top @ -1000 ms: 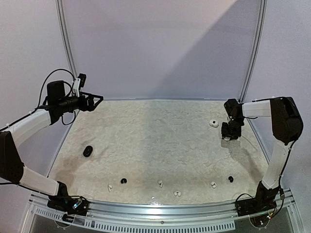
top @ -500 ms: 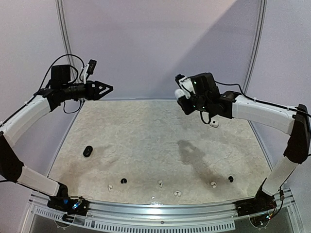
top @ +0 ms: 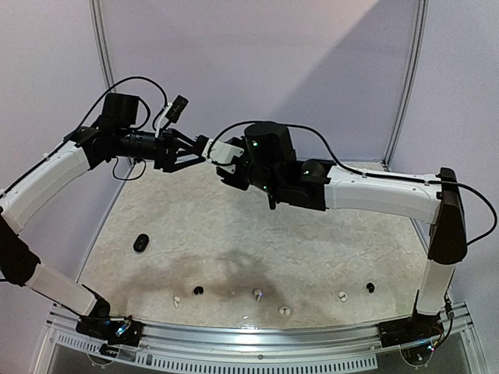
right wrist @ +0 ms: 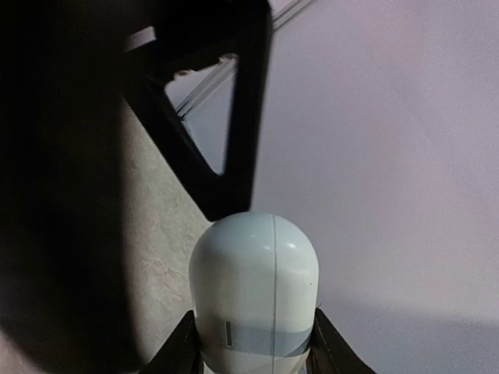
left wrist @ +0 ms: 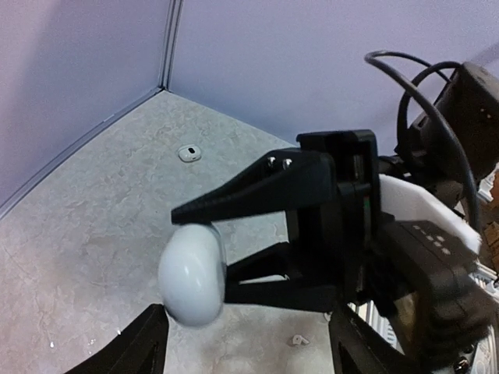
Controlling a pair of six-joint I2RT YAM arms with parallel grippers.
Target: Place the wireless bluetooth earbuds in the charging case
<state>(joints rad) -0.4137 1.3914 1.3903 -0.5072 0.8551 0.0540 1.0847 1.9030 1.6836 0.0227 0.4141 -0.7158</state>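
Observation:
I should use my right gripper to swing the case end-on before (left wrist: 196, 308) my left gripper closes, because the white case (left wrist: 192, 273) sits crooked at one finger of my open left gripper.
My right gripper (top: 224, 156) is shut on a white pebble-shaped charging case (top: 225, 149), held high above the table; the case fills the right wrist view (right wrist: 253, 288) between my fingers (right wrist: 181, 347). My left gripper (top: 199, 151) is open and faces it at the same height. In the left wrist view the case (left wrist: 192, 273) sits just ahead of my open left gripper (left wrist: 249, 319), close to one finger. The earbuds lie in a row near the front edge: white ones (top: 177, 300) (top: 256, 294) (top: 284, 310) (top: 341, 296) and black ones (top: 198, 291) (top: 369, 287).
A black case (top: 140, 243) lies at the table's left. A small white thing with a dark spot (left wrist: 189, 153) lies far back in the left wrist view; the right arm hides it from above. A metal frame (top: 101, 47) borders the table.
My right arm swung from the right edge to the upper left centre, carrying the white case up. My left gripper moved right and met it.

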